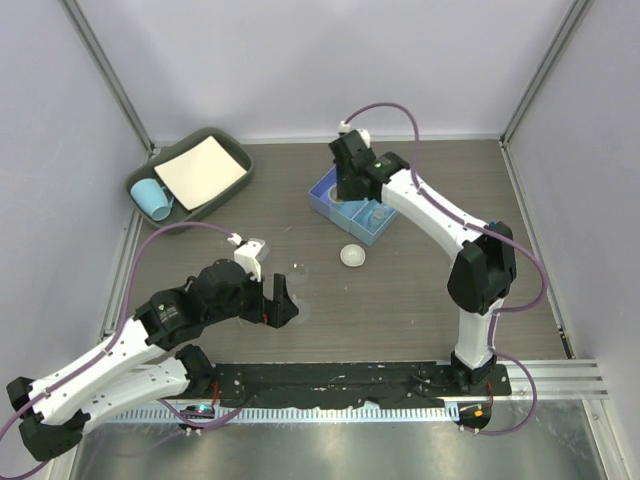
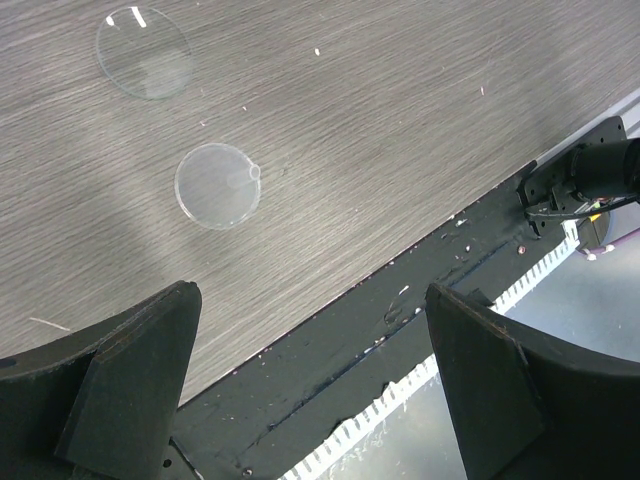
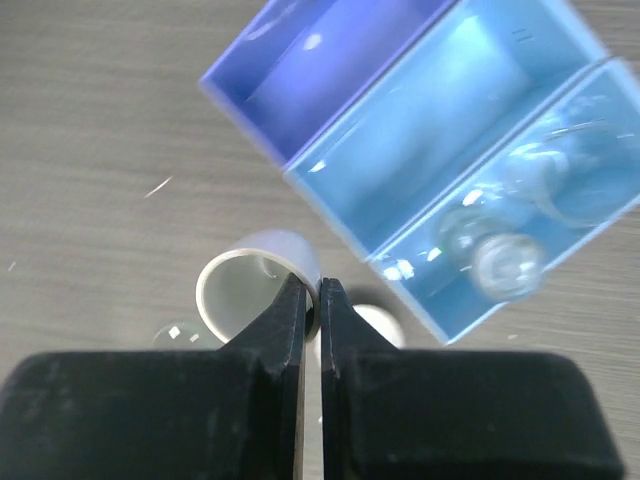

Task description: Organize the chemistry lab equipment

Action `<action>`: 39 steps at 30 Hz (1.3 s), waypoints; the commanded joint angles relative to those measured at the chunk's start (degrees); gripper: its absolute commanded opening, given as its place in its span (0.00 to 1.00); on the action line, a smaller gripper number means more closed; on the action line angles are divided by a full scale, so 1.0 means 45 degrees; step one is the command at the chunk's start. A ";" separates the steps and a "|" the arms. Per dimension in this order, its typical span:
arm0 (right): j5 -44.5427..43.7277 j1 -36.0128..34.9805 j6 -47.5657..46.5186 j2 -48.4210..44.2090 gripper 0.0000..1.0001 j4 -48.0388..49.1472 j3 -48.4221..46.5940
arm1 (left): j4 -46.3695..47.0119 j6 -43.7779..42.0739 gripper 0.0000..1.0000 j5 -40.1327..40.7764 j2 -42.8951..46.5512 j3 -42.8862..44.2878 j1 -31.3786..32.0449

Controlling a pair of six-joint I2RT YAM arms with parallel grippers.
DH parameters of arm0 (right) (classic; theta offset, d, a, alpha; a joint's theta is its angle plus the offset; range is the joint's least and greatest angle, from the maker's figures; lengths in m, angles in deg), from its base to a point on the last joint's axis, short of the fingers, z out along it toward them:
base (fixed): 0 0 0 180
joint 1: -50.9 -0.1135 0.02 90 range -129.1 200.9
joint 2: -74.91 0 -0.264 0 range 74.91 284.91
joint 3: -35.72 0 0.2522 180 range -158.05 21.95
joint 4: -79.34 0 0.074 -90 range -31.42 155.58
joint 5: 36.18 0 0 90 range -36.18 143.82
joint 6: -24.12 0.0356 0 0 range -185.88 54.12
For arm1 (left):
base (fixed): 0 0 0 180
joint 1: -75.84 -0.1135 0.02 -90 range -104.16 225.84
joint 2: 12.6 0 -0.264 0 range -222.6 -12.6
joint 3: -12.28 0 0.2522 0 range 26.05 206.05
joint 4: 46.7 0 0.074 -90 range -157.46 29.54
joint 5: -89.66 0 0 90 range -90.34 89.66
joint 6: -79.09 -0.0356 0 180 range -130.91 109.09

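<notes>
I should keep moving the whitish cup (image 3: 248, 288) in and down with my right gripper, because it hangs upright next to the empty middle compartment (image 3: 420, 120). I should keep on until it gets to the compartment's bottom.
My right gripper (image 3: 311, 290) is shut on the rim of a small whitish round cup (image 3: 238, 292) and holds it in the air over the light-blue divided box (image 3: 330, 130). In the top view the right gripper (image 1: 349, 186) hangs over that box (image 1: 330, 203). Clear glassware (image 3: 500, 255) lies in one end compartment. A whitish dish (image 1: 352, 256) sits on the table below; it also shows in the right wrist view (image 3: 382, 322). My left gripper (image 2: 310, 296) is open and empty near the table's front edge (image 1: 279, 301). Two clear round glass discs (image 2: 218, 186) (image 2: 143, 52) lie flat just ahead of it.
A grey tray (image 1: 228, 141) at the back left holds a white sheet (image 1: 201, 171) and a light-blue cup (image 1: 152, 198). A black strip (image 2: 380, 330) with a white toothed edge runs along the near table edge. Pale walls close the back and sides.
</notes>
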 commanded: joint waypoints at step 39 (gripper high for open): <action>0.0756 0.2164 -0.1790 0.5178 0.12 -0.1083 -0.3750 | -0.0104 0.0422 1.00 0.1460 0.0913 -0.0102 0.1114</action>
